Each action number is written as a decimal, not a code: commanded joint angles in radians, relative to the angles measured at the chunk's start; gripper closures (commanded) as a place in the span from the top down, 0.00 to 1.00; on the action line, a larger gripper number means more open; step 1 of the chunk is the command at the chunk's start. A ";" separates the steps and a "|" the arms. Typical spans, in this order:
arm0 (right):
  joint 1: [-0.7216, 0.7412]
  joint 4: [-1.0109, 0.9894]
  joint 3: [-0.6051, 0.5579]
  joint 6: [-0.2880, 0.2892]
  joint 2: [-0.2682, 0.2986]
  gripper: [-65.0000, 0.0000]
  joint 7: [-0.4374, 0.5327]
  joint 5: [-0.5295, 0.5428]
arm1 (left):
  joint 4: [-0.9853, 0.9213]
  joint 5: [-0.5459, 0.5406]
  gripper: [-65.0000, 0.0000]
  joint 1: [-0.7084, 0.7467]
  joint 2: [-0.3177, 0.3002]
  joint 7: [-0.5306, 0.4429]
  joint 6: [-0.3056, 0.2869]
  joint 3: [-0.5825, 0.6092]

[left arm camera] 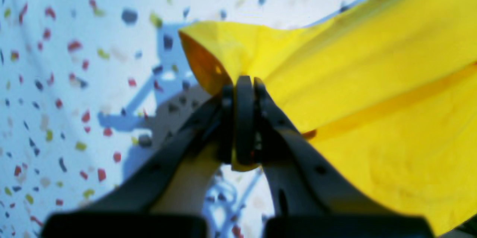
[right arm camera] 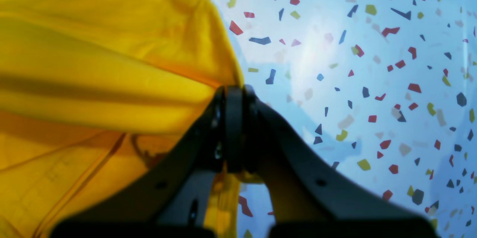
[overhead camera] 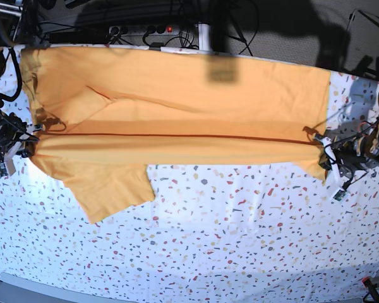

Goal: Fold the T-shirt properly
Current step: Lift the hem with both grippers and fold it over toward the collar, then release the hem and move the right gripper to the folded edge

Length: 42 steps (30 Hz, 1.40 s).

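Observation:
The T-shirt's folded strip (overhead camera: 183,149) is straight from side to side, so my left gripper should keep lowering it onto the T-shirt's wide part (overhead camera: 265,120) and let go once it is flat.
The orange-yellow T-shirt (overhead camera: 177,95) is stretched sideways across the far half of the table, folded along a long crease, with one sleeve (overhead camera: 110,189) pointing toward the front. At the right end of the base view, my left gripper (overhead camera: 322,150) is shut on the shirt's edge; the left wrist view shows its fingertips (left arm camera: 244,81) pinching a bunched yellow fold (left arm camera: 372,63). Over at the left end, my right gripper (overhead camera: 30,142) is shut on the other edge, with cloth (right arm camera: 93,63) clamped between its jaws (right arm camera: 234,91). Thin dark shadows fall on the fabric.
The table wears a white cover with coloured speckles (overhead camera: 240,240). Cables and a power strip (overhead camera: 145,28) lie behind the back edge, which the shirt reaches. Arm hardware and wires stand at both sides (overhead camera: 0,126) (overhead camera: 372,151).

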 commanded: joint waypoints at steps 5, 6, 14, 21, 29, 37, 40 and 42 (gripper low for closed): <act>0.016 0.019 0.010 0.005 0.027 0.00 -0.005 0.008 | 0.016 -0.003 0.00 -0.006 -0.021 0.009 0.004 -0.008; 0.014 0.019 0.010 0.005 0.027 0.00 -0.010 0.008 | 0.016 -0.004 0.00 0.000 -0.022 0.009 0.003 -0.008; -0.067 0.018 0.010 0.005 0.027 0.00 -0.026 0.008 | 0.016 0.001 0.00 0.046 -0.022 0.003 0.003 -0.008; -0.077 0.018 0.010 0.005 0.028 0.62 -0.027 0.000 | 0.016 0.031 0.44 0.053 -0.022 -0.038 0.018 -0.008; -0.058 0.040 0.019 0.005 0.035 0.63 -0.047 0.043 | 0.016 0.105 0.44 0.047 -0.022 -0.020 0.063 -0.008; 0.047 0.099 0.115 0.005 0.034 0.63 -0.071 0.198 | 0.016 0.261 0.44 0.047 -0.022 -0.035 0.180 -0.008; 0.123 0.090 0.111 0.005 0.018 0.63 -0.071 0.243 | 0.018 0.266 0.44 0.044 -0.021 -0.084 0.203 -0.008; 0.190 0.060 0.106 0.005 -0.009 0.63 -0.069 0.233 | 0.025 0.265 0.44 0.034 -0.019 -0.094 0.207 -0.008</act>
